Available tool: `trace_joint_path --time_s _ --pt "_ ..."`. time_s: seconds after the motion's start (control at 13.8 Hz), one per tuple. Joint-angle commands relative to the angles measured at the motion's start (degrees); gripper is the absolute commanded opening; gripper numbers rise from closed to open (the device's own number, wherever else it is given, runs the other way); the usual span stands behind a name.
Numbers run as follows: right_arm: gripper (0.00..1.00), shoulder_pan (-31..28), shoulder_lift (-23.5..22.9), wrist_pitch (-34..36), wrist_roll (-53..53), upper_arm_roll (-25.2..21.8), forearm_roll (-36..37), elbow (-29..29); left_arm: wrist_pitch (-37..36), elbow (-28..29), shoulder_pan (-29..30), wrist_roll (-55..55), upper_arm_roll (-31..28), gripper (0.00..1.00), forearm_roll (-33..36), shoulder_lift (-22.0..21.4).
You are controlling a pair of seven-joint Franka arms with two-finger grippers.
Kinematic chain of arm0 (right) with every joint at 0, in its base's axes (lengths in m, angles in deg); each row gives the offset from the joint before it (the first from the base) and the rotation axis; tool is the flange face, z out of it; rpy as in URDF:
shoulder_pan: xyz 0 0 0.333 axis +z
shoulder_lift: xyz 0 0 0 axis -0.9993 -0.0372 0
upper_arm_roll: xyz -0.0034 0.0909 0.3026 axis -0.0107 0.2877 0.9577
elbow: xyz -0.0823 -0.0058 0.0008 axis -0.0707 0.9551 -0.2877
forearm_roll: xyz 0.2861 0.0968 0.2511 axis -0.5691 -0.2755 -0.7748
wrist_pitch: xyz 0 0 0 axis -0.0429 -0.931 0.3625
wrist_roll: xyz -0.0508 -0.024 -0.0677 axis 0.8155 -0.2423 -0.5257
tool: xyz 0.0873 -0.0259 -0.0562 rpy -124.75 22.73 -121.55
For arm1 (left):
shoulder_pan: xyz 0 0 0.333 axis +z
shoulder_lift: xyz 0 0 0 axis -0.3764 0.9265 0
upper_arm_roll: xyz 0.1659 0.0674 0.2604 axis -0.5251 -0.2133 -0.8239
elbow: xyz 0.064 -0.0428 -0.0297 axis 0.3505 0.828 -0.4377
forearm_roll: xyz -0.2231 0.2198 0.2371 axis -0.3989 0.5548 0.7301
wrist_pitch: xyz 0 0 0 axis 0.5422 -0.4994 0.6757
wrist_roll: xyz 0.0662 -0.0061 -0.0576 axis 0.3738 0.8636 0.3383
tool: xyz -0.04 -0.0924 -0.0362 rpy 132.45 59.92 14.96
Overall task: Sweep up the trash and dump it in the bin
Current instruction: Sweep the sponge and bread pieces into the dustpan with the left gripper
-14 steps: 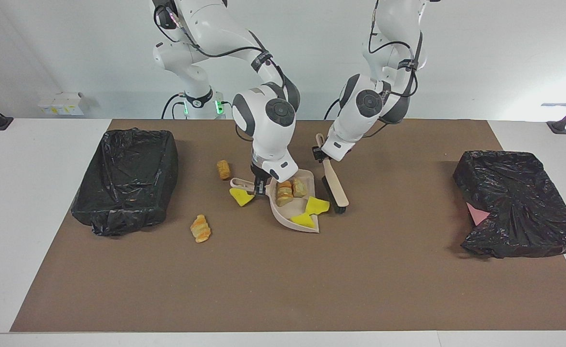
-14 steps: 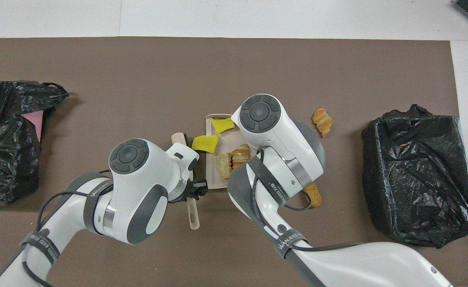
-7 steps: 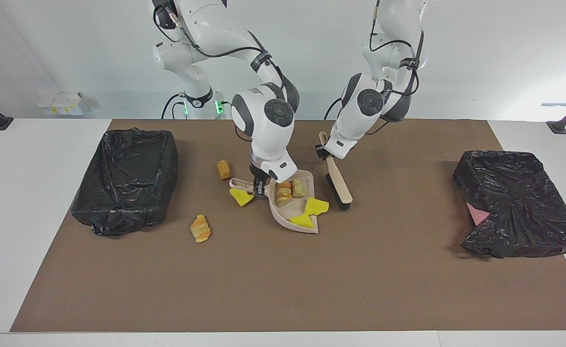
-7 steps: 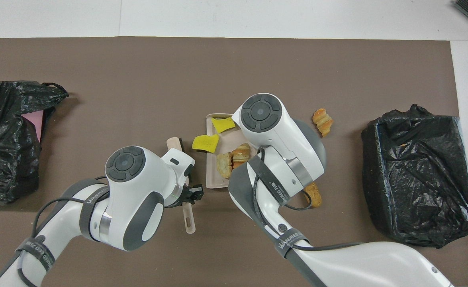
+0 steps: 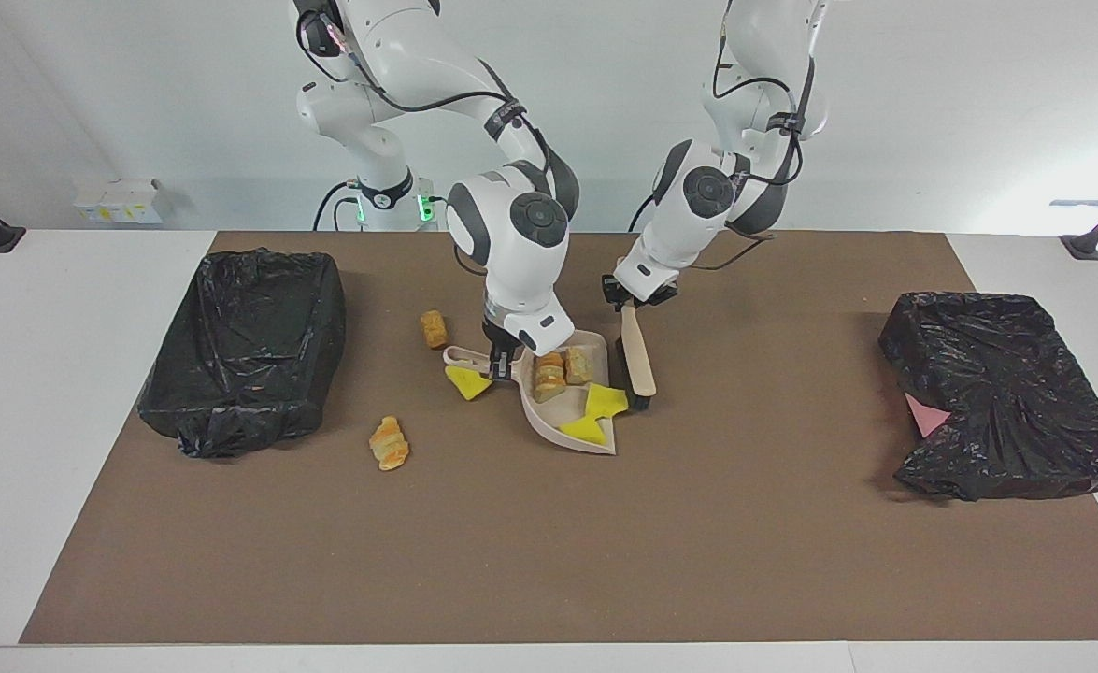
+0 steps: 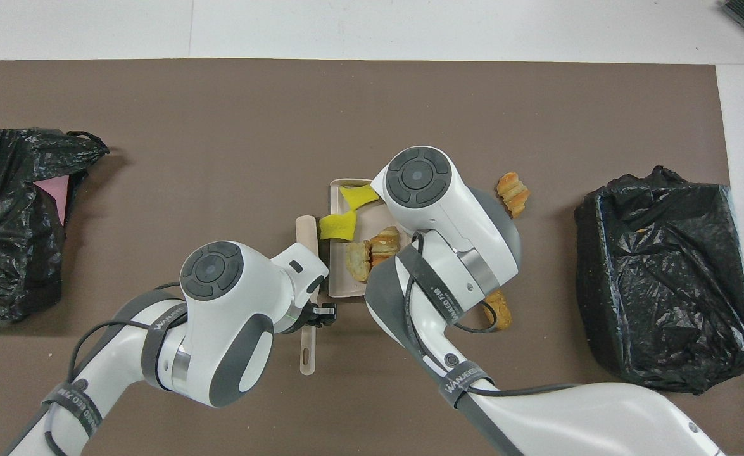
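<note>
Next, I pull the brush [image 5: 636, 352] away with my left gripper before my right gripper empties the pan, because bread and sponge pieces are in the pan and the rest [image 5: 467, 382] is behind it.
My right gripper [image 5: 502, 360] is shut on the handle of a beige dustpan [image 5: 549, 421] resting on the mat. In the pan lie two bread chunks [image 5: 551, 374] and two yellow sponge pieces [image 5: 606, 400]. My left gripper [image 5: 637, 294] is shut on a beige brush [image 5: 640, 355], whose head stands against the pan's side by a sponge piece. On the mat lie a yellow sponge piece [image 5: 466, 381] beside the pan's handle, a bread chunk [image 5: 434, 328] and a croissant-shaped piece [image 5: 389, 442]. In the overhead view the pan [image 6: 340, 285], brush [image 6: 307, 231] and croissant [image 6: 513, 193] show; the right gripper is hidden.
An open bin lined with black plastic [image 5: 249, 346] stands at the right arm's end of the table. A second black-bagged box [image 5: 1006, 393] with a pink scrap [image 5: 927, 416] on its edge stands at the left arm's end. A brown mat [image 5: 549, 561] covers the table.
My left gripper swung the brush away from the dustpan, then back against its side, nudging a yellow sponge piece farther into the pan. The right gripper and pan barely moved.
</note>
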Motion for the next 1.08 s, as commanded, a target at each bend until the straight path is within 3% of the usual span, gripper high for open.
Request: trace_joint_path --time_s 0.0,0.29,0.58,1.01 --pt "0.00 -0.9 0.7 -0.4 1.3 0.5 0.2 0.0 1.3 -0.3 -3.6 -3.7 -0.5 0.00 -3.4 -0.4" --pt "0.00 -2.3 1.2 -0.4 0.6 0.6 0.0 0.0 -0.7 -1.5 -3.3 -1.3 -1.0 0.00 -3.0 0.3" --pt "0.00 -3.5 1.4 -0.5 0.2 0.6 -1.8 0.1 -3.6 -1.4 1.9 -0.2 -1.2 0.00 -0.5 -1.1" --pt "0.00 -5.8 2.5 -0.5 -2.8 0.6 -4.7 0.2 -4.0 -0.5 1.4 5.8 -0.8 0.00 2.4 -2.4"
